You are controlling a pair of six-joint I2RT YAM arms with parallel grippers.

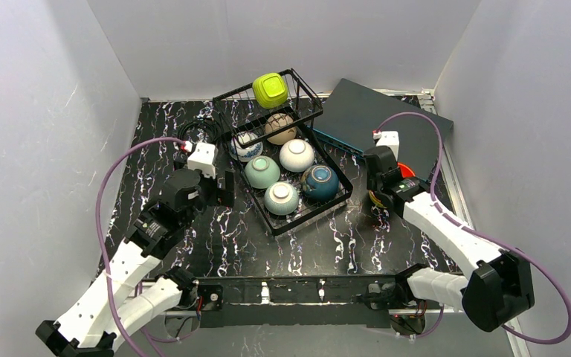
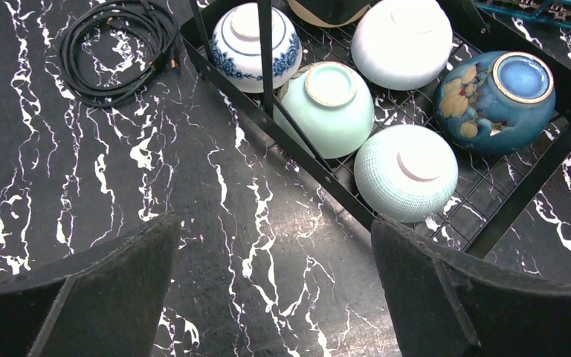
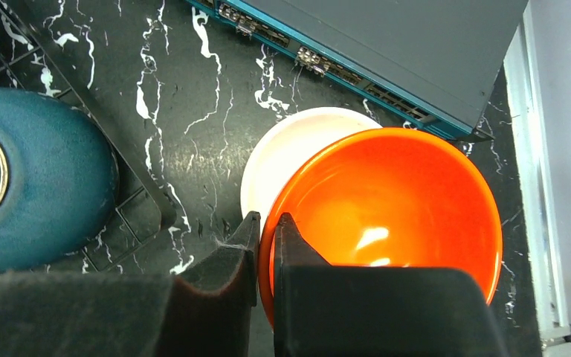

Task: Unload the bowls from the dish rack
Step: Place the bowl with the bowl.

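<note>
The white bowl (image 3: pixel 286 156) beside the rack has the orange bowl's opening up (image 3: pixel 394 204) over it, so my right gripper should go on going down until the orange bowl sits inside, then let go.
The black wire dish rack (image 1: pixel 308 216) holds several upturned bowls. On its raised tier is a lime green one (image 1: pixel 270 90); below lie beige (image 1: pixel 280 128), blue-and-white (image 2: pixel 256 37), white (image 2: pixel 401 41), pale green (image 2: pixel 331 108), pale ribbed (image 2: pixel 405 171) and dark teal (image 2: pixel 494 100) bowls. My right gripper (image 3: pixel 266 227) is shut on the rim of an orange bowl (image 3: pixel 386 216), which is right of the rack and over a white bowl (image 3: pixel 282 149). Whether the two touch is unclear. My left gripper (image 2: pixel 273 222) hangs open over the table, just left of the rack's near side.
A flat dark grey-teal box (image 1: pixel 386 119) lies at the back right, close behind the orange bowl. A coiled black cable (image 2: pixel 115 44) sits left of the rack. White walls enclose the black marbled table (image 1: pixel 215 238) on three sides.
</note>
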